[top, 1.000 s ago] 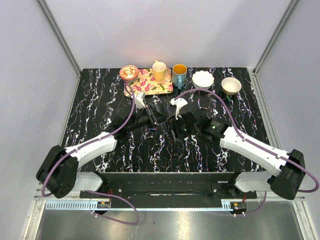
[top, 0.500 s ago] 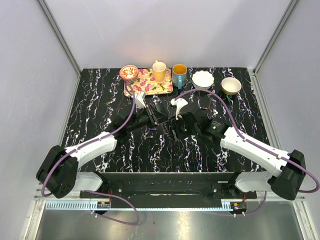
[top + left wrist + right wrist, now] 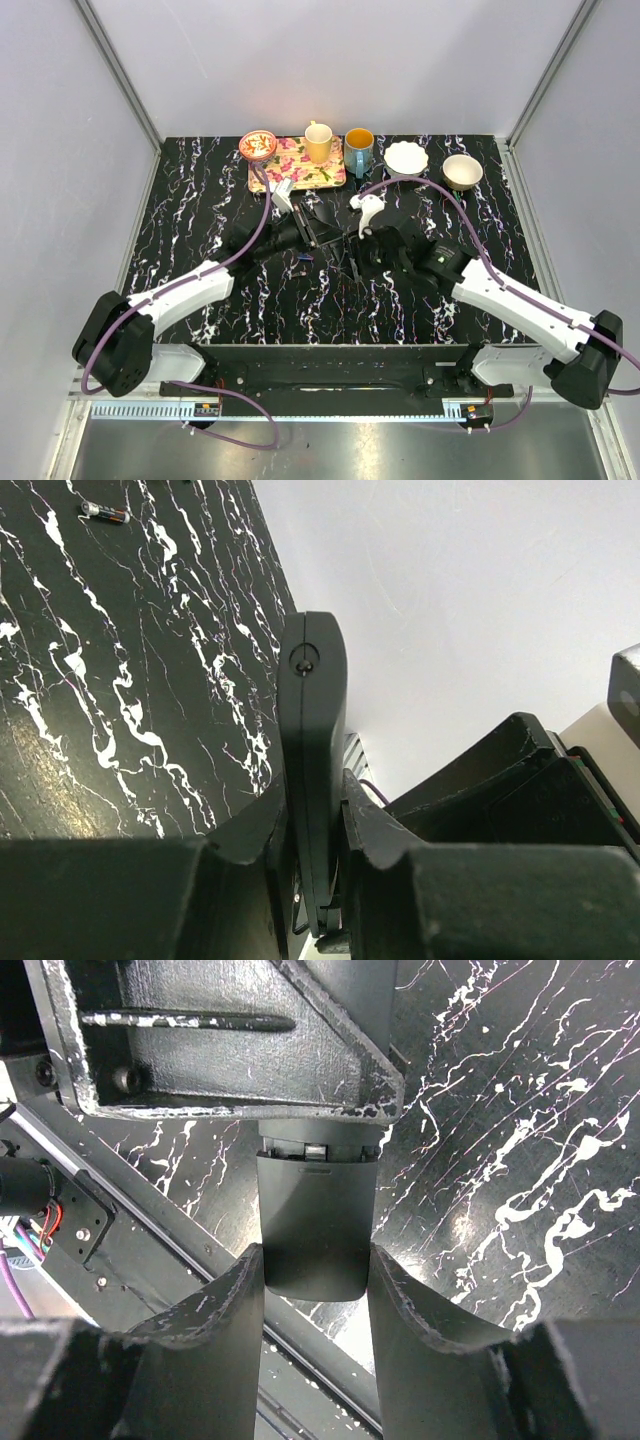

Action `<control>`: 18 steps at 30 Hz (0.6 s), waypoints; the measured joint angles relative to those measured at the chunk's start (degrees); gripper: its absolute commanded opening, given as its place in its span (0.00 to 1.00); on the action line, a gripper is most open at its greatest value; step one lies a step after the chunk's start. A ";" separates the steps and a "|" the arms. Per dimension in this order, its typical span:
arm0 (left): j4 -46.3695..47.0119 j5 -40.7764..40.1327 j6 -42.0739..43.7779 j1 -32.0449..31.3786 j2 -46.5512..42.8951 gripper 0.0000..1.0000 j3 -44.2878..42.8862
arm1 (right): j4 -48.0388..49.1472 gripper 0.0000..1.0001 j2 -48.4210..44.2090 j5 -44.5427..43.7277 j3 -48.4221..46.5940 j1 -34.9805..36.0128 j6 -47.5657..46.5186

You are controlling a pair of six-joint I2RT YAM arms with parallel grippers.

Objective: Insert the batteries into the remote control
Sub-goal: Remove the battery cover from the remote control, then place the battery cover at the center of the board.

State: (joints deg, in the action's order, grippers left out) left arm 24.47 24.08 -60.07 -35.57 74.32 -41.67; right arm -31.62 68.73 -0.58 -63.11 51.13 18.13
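My right gripper goes on pulling the battery cover away until the cover rests on the open marble point(image 3: 378, 296), because the battery cover's latch point(image 3: 316, 1152) shows past the remote's edge.
The remote control point(image 3: 312, 730) is a slim black bar, seen edge-on in the left wrist view, and my left gripper point(image 3: 315, 810) is shut on its sides. In the right wrist view my right gripper point(image 3: 316, 1270) is shut on the remote's battery cover, which is sliding off just below my left gripper point(image 3: 230, 1040). In the top view both grippers meet at mid-table, left point(image 3: 318, 232) and right point(image 3: 358, 250), and hide most of the remote. One battery point(image 3: 105, 512) lies loose on the marble, and a small battery point(image 3: 301, 259) shows beside the left gripper.
A floral tray point(image 3: 300, 165) with a yellow mug point(image 3: 319, 142) stands at the back. Beside it are a red bowl point(image 3: 258, 145), a blue mug point(image 3: 359, 148), a white bowl point(image 3: 406, 157) and a tan bowl point(image 3: 462, 171).
My right arm has shifted slightly right and its wrist has moved a little away from me. My left gripper has edged slightly back with the remote. Both grips are unchanged.
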 measured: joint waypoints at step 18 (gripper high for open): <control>-2.21 -2.05 1.68 5.14 -1.38 0.00 1.70 | -4.79 0.23 -3.98 -6.88 2.99 -0.85 0.92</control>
State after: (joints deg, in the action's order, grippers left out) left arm 22.26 22.02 -58.39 -30.44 72.95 -39.97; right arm -36.40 64.75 -7.46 -60.12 50.28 19.05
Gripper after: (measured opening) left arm 0.202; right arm 0.460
